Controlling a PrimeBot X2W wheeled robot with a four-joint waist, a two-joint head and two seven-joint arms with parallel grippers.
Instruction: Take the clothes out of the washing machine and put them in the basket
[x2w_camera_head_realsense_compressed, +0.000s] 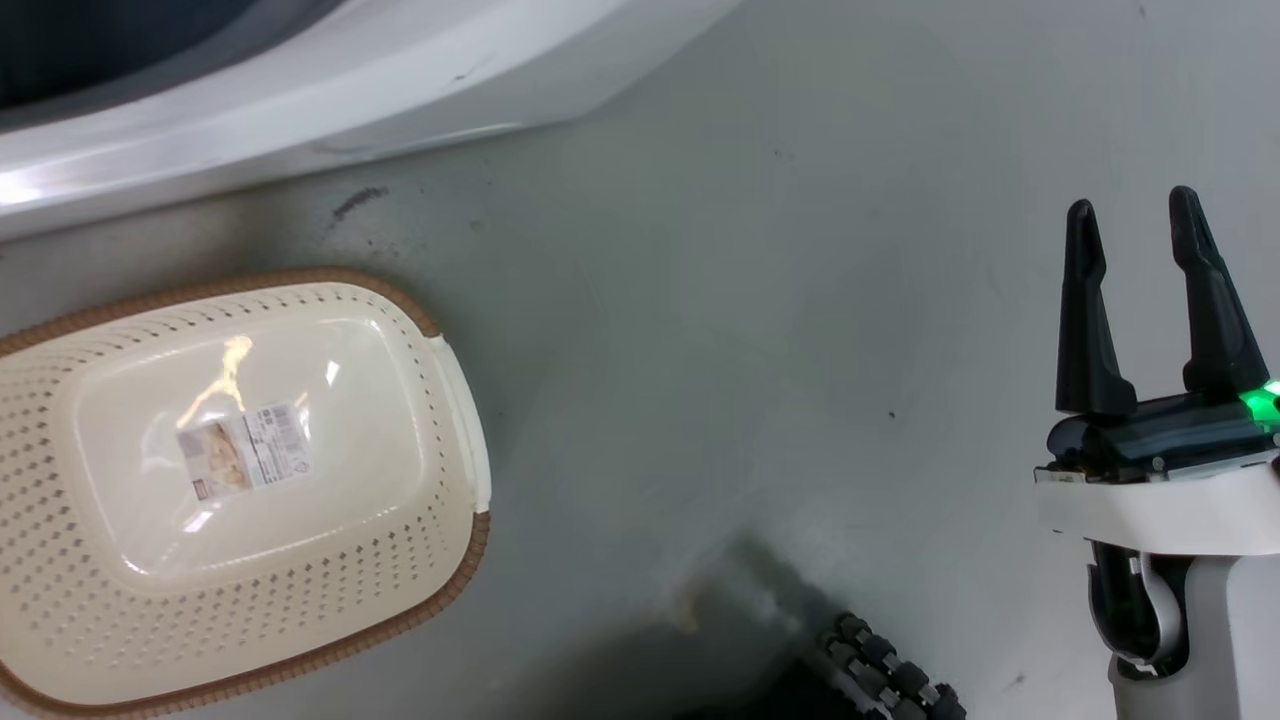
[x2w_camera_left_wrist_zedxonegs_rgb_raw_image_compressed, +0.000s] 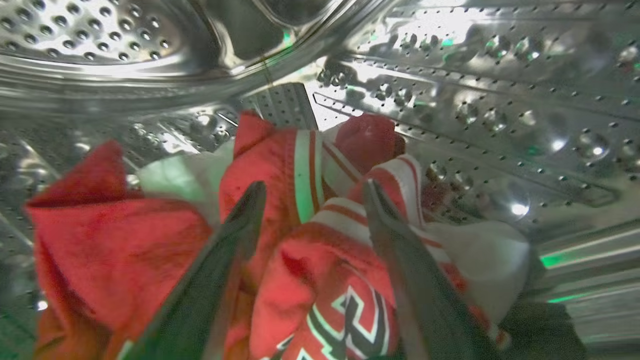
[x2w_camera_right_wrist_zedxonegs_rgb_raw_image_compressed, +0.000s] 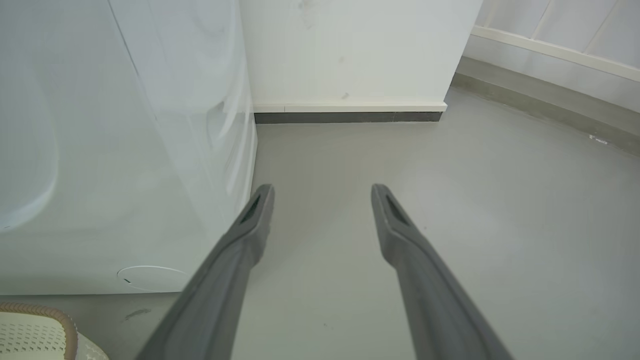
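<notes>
I should expect another red jersey to stay behind when I lift the striped fold (x2w_camera_left_wrist_zedxonegs_rgb_raw_image_compressed: 339, 225), because red cloth (x2w_camera_left_wrist_zedxonegs_rgb_raw_image_compressed: 114, 258) lies in a heap beside that fold.
Inside the washing machine's perforated steel drum (x2w_camera_left_wrist_zedxonegs_rgb_raw_image_compressed: 500, 100) lie the clothes (x2w_camera_left_wrist_zedxonegs_rgb_raw_image_compressed: 310, 260), a heap of red fabric with white stripes and black-and-white lettering. My left gripper (x2w_camera_left_wrist_zedxonegs_rgb_raw_image_compressed: 312, 190) is open in the drum, its two fingers set either side of a striped red fold. The cream basket (x2w_camera_head_realsense_compressed: 400, 560) with a brown rim stands on the floor at the left, holding nothing but a label on its bottom. Over bare floor to the right of the basket, my right gripper (x2w_camera_head_realsense_compressed: 1132, 205) is open and holds nothing. The washing machine (x2w_camera_head_realsense_compressed: 300, 90) fills the upper left.
The washing machine's white side panel (x2w_camera_right_wrist_zedxonegs_rgb_raw_image_compressed: 125, 150) rises close on the left of my right gripper (x2w_camera_right_wrist_zedxonegs_rgb_raw_image_compressed: 322, 190), with the basket's corner (x2w_camera_right_wrist_zedxonegs_rgb_raw_image_compressed: 35, 330) at its foot. A white wall with a dark skirting (x2w_camera_right_wrist_zedxonegs_rgb_raw_image_compressed: 350, 117) stands behind. A ribbed wheel (x2w_camera_head_realsense_compressed: 890, 680) of my base is at the bottom.
</notes>
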